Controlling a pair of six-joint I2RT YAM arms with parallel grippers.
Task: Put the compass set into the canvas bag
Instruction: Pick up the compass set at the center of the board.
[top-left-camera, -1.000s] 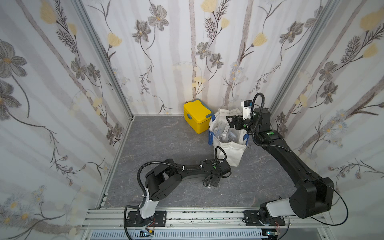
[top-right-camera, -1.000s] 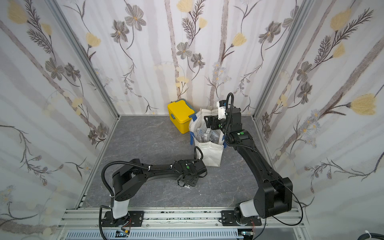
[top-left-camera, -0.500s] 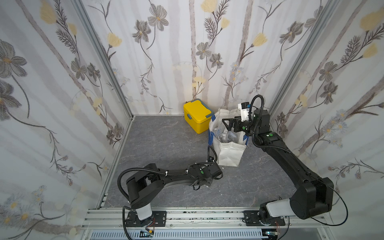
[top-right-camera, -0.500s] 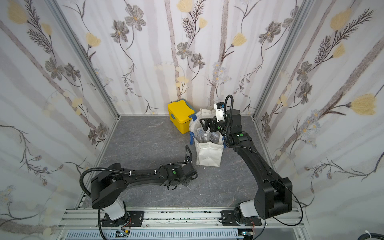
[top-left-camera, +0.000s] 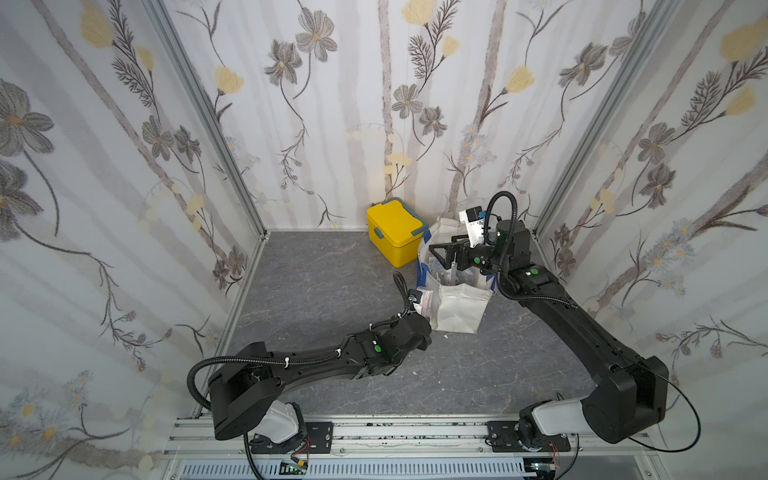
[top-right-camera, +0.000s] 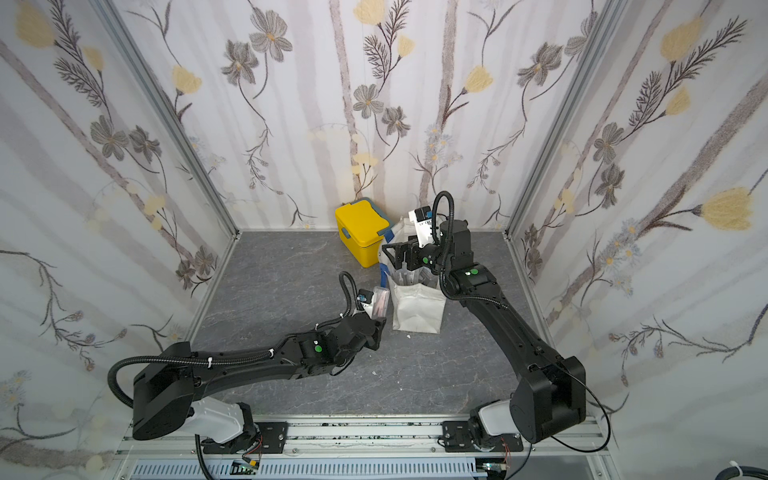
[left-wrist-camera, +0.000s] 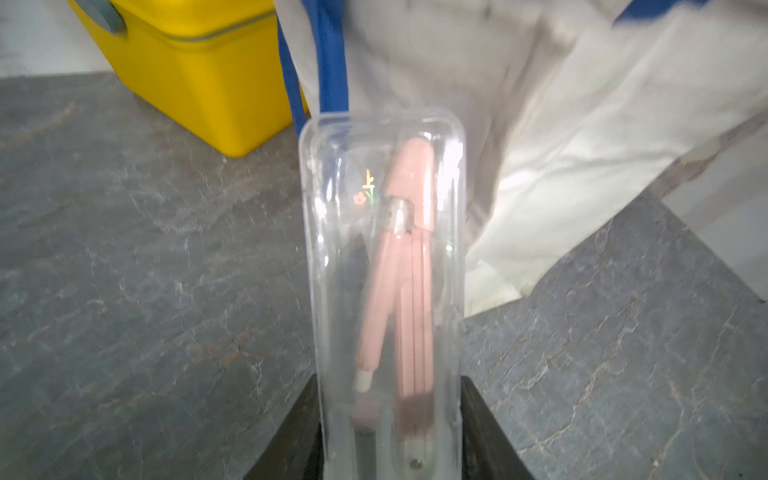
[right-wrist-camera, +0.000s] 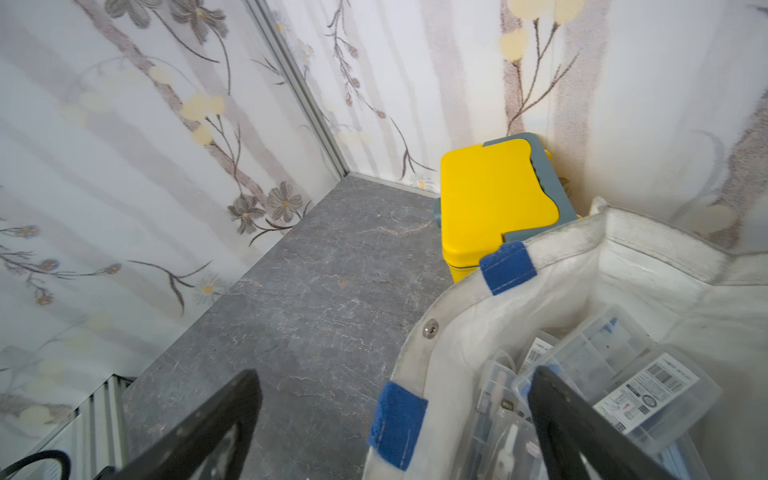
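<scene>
My gripper will lower the compass set (top-left-camera: 424, 301) into the canvas bag, where clear plastic cases (right-wrist-camera: 612, 372) are already piled up, so the compass set will rest at a slant on top.
The compass set (left-wrist-camera: 386, 270) is a clear plastic case with a pink compass inside. My left gripper (left-wrist-camera: 388, 380) is shut on its near end and holds it upright just left of the canvas bag (top-left-camera: 457, 307), above the floor. In both top views the case (top-right-camera: 379, 302) stands beside the bag's side wall (top-right-camera: 417, 307). The off-white bag has blue strap handles (left-wrist-camera: 330, 62) and stands open. My right gripper (right-wrist-camera: 395, 374) is open across the bag's rim (right-wrist-camera: 457, 291), one finger (right-wrist-camera: 552, 399) inside and the other over the floor.
A yellow lidded box (top-left-camera: 395, 232) stands against the back wall, touching the bag's far left side. Several clear plastic cases (right-wrist-camera: 602, 374) lie inside the bag. Patterned walls close in on the left, back and right. Grey floor (top-left-camera: 324, 291) stretches left of the bag.
My left gripper has risen from the floor with the compass set and come up beside the bag. The right gripper has opened wide at the bag's mouth.
</scene>
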